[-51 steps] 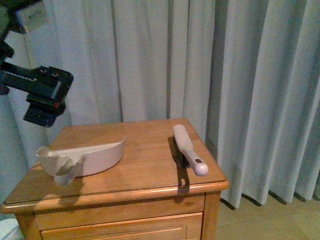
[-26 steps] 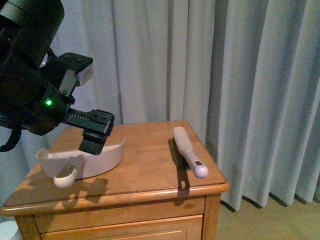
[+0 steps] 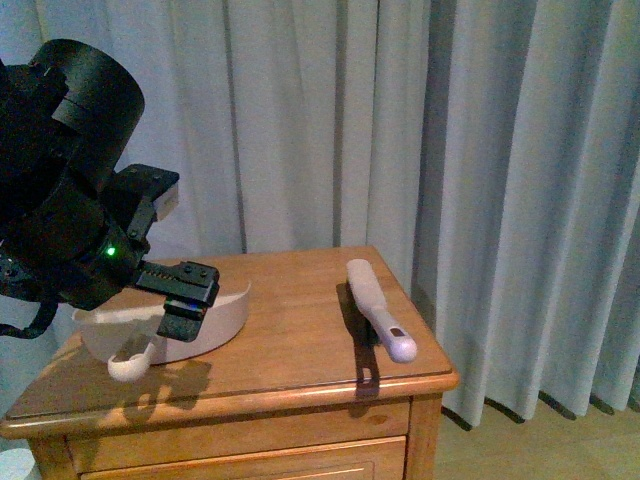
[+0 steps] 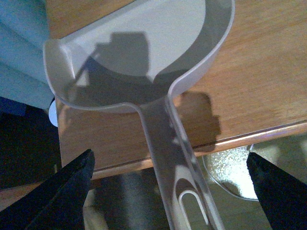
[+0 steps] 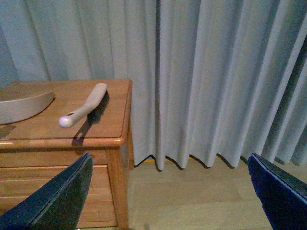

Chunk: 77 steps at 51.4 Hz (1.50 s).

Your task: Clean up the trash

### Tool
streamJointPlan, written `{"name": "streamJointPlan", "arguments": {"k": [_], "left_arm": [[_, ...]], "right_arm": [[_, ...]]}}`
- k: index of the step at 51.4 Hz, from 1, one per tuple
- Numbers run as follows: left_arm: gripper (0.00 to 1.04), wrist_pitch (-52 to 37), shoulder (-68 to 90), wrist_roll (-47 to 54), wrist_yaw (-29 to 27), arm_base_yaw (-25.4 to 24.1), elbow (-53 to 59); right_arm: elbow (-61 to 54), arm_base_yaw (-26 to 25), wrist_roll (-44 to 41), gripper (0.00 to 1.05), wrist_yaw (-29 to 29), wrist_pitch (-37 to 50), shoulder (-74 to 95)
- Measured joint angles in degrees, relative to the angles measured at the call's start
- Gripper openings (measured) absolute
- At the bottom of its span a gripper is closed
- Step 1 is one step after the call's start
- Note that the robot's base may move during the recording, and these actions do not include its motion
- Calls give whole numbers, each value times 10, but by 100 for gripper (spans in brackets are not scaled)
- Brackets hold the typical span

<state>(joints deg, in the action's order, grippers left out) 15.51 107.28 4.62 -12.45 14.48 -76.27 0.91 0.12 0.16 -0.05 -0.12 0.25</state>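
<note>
My gripper will carry the load, and the dustpan (image 3: 112, 335) will keep the tissue wad cradled against a tall curved side (image 4: 115, 91) that rises at the dustpan's handle end.
No crumpled white tissue wad shows in any view. The pinkish-beige dustpan (image 3: 215, 312) lies on the left part of the wooden nightstand (image 3: 300, 350), its handle (image 3: 130, 365) sticking out over the front edge. My left gripper (image 3: 185, 300) hangs open over the dustpan. In the left wrist view (image 4: 170, 191) the handle (image 4: 168, 158) runs between the spread fingers (image 4: 67, 191), apart from both, and the pan (image 4: 144, 48) looks empty. My right gripper (image 5: 170, 191) is open and empty over the floor to the right of the nightstand.
A beige hand brush (image 3: 378, 305) lies on the right side of the tabletop, also in the right wrist view (image 5: 84, 108). Grey curtains (image 3: 450, 150) hang behind and to the right. A shiny round thing (image 4: 232, 170) sits on the floor below the table's edge.
My left arm has swung in from the far left and come down over the dustpan. The dustpan and the brush lie where they were.
</note>
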Motion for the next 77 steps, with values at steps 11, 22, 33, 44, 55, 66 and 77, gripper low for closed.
{"name": "streamJointPlan", "arguments": {"k": [11, 22, 33, 44, 55, 66, 77], "left_arm": [[97, -1, 24, -2, 2, -3, -2], [97, -13, 47, -7, 5, -4, -2], [97, -14, 66, -11, 11, -8, -2], [97, -14, 73, -12, 11, -12, -5], [91, -14, 73, -12, 13, -12, -5], [57, -14, 73, -12, 15, -12, -5], [29, -14, 73, -13, 21, -14, -5]], "right_arm": [[0, 0, 0, 97, 0, 0, 0], [0, 0, 0, 97, 0, 0, 0], [0, 0, 0, 97, 0, 0, 0], [0, 0, 0, 97, 0, 0, 0], [0, 0, 0, 97, 0, 0, 0], [0, 0, 0, 97, 0, 0, 0], [0, 0, 0, 97, 0, 0, 0]]}}
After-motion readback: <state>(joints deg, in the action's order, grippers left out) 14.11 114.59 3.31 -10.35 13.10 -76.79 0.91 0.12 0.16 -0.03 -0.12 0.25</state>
